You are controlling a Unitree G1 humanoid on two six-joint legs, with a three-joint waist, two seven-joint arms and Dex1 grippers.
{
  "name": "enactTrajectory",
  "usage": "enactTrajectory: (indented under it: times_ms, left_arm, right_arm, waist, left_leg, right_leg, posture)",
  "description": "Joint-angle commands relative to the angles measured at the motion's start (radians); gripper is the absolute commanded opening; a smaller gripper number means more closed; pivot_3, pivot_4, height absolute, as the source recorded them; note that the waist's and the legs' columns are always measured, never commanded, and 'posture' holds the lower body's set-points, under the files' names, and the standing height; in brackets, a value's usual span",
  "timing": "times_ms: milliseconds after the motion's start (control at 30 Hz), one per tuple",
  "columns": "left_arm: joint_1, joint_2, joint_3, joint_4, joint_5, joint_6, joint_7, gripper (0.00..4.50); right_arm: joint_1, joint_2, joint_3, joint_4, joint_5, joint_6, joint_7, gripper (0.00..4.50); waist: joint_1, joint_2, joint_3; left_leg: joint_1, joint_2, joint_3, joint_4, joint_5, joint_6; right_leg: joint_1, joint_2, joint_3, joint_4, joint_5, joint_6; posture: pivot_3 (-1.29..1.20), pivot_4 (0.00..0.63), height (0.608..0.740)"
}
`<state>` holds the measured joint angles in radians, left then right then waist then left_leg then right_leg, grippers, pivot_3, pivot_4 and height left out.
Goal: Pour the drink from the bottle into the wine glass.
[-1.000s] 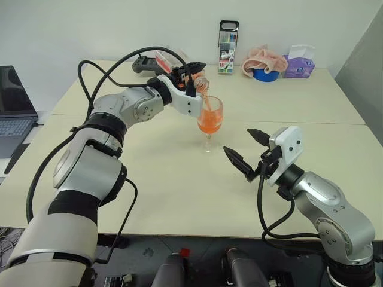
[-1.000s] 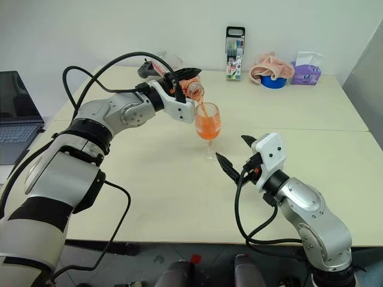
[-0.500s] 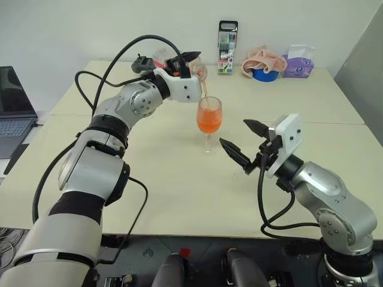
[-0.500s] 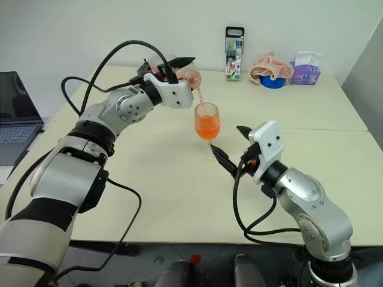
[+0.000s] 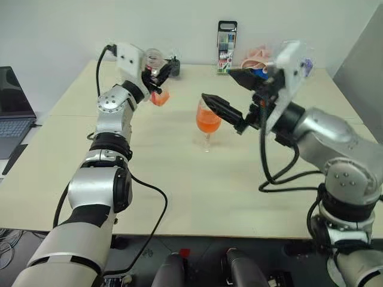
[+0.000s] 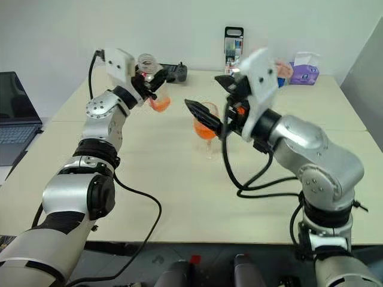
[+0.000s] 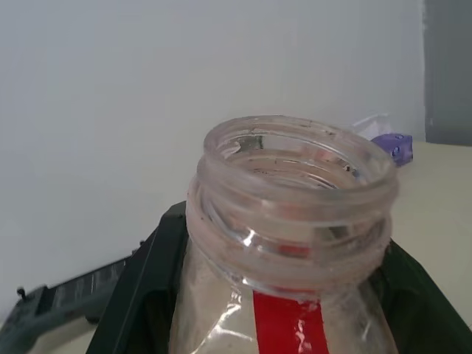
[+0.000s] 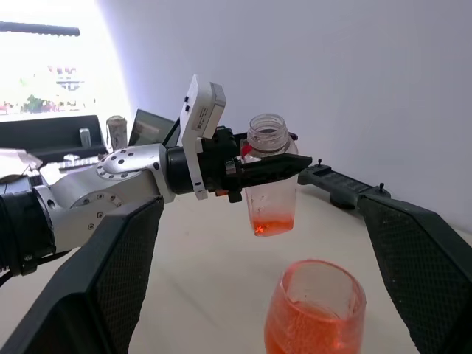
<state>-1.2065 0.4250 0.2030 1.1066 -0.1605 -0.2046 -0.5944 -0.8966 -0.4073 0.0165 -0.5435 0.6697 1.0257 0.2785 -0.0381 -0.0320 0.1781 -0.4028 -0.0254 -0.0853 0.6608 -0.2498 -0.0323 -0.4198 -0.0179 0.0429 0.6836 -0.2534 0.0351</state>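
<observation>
My left gripper is holding the bottle upright (image 5: 160,97) and clear of the filled wine glass. It should go on lowering the bottle until the bottle's base touches the table (image 5: 142,135) before it lets go.
The wine glass (image 5: 208,122) stands mid-table, its bowl well filled with the orange-red drink (image 8: 310,335). To its left and further back, my left gripper (image 5: 158,76) is shut on the bottle (image 5: 155,75), holding it upright above the table. The bottle (image 8: 270,177) has no cap, and a small remnant of drink (image 8: 271,221) sits in its bottom. Its open neck (image 7: 295,199) and red strip show in the left wrist view. My right gripper (image 5: 233,92) hangs open in the air just right of the glass, one finger above its rim, holding nothing.
At the table's back edge stand a black-framed marker pack (image 5: 227,39), a blue bowl with a pink cloth (image 5: 258,60) and a black controller (image 5: 175,66). A laptop (image 5: 13,101) sits at far left. A grey panel (image 5: 365,72) rises on the right.
The left gripper has rolled the bottle from tipped over the glass to upright and drawn it left; the stream has stopped. The right gripper has risen beside the glass, still open.
</observation>
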Motion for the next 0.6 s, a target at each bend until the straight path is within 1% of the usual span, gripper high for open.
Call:
enactTrajectory:
  times_ms: [33, 133, 200, 300, 367, 467, 600]
  left_arm:
    - [0.035, 0.042, 0.063, -0.077, -0.058, 0.131, 0.068, 2.15]
    - [0.097, 0.055, 0.075, -0.141, -0.061, 0.175, 0.102, 2.15]
    - [0.14, 0.058, 0.076, -0.179, -0.056, 0.173, 0.119, 2.15]
    - [0.201, 0.057, 0.093, -0.22, -0.067, 0.184, 0.131, 2.15]
    - [0.234, 0.061, 0.091, -0.244, -0.06, 0.184, 0.14, 2.15]
    - [0.271, 0.059, 0.1, -0.264, -0.072, 0.195, 0.137, 2.15]
    - [0.301, 0.053, 0.112, -0.276, -0.089, 0.235, 0.172, 2.15]
  right_arm:
    - [-0.093, 0.028, 0.101, 0.096, -0.067, -0.005, 0.014, 4.5]
    - [-0.128, 0.047, 0.183, 0.155, -0.118, -0.044, 0.057, 4.5]
    - [-0.136, 0.067, 0.206, 0.169, -0.114, -0.07, 0.108, 4.5]
    - [-0.145, 0.14, 0.206, 0.192, -0.081, -0.066, 0.142, 4.5]
    - [-0.152, 0.164, 0.218, 0.22, -0.111, -0.073, 0.139, 4.5]
    - [-0.155, 0.177, 0.238, 0.238, -0.138, -0.07, 0.147, 4.5]
    - [-0.148, 0.18, 0.24, 0.232, -0.15, -0.058, 0.159, 4.5]
  waist:
    - [-0.004, 0.0, 0.0]
    - [-0.01, 0.0, 0.0]
    - [-0.009, 0.0, 0.0]
    - [-0.008, 0.0, 0.0]
    - [-0.008, 0.0, 0.0]
    - [-0.004, 0.0, 0.0]
    - [-0.002, 0.0, -0.001]
  left_leg:
    - [0.0, 0.0, -0.001, 0.0, 0.0, 0.0]
    - [0.0, 0.001, -0.002, -0.001, 0.0, 0.0]
    - [-0.001, 0.001, -0.002, 0.0, 0.0, 0.0]
    - [-0.003, 0.0, -0.004, 0.001, 0.0, 0.0]
    - [-0.002, 0.0, -0.005, 0.001, 0.0, 0.0]
    - [-0.002, 0.0, -0.006, 0.001, 0.0, 0.0]
    - [-0.002, 0.0, -0.006, 0.001, 0.0, 0.0]
  right_leg:
    - [0.0, 0.0, 0.0, 0.0, 0.0, 0.0]
    - [0.0, -0.001, -0.001, 0.0, 0.0, 0.0]
    - [-0.001, -0.001, 0.0, 0.0, 0.0, 0.0]
    - [-0.002, -0.002, -0.001, -0.001, 0.0, 0.0]
    - [-0.002, -0.003, -0.001, -0.001, 0.0, 0.0]
    - [-0.002, -0.003, -0.002, 0.0, 0.0, -0.001]
    - [-0.002, -0.003, -0.002, 0.0, 0.0, -0.001]
  posture:
    - [0.0, 0.15, 0.74]
    - [0.0, 0.15, 0.74]
    - [0.0, 0.15, 0.74]
    - [0.0, 0.15, 0.74]
    - [0.0, 0.15, 0.74]
    - [0.0, 0.15, 0.74]
    - [0.0, 0.15, 0.74]
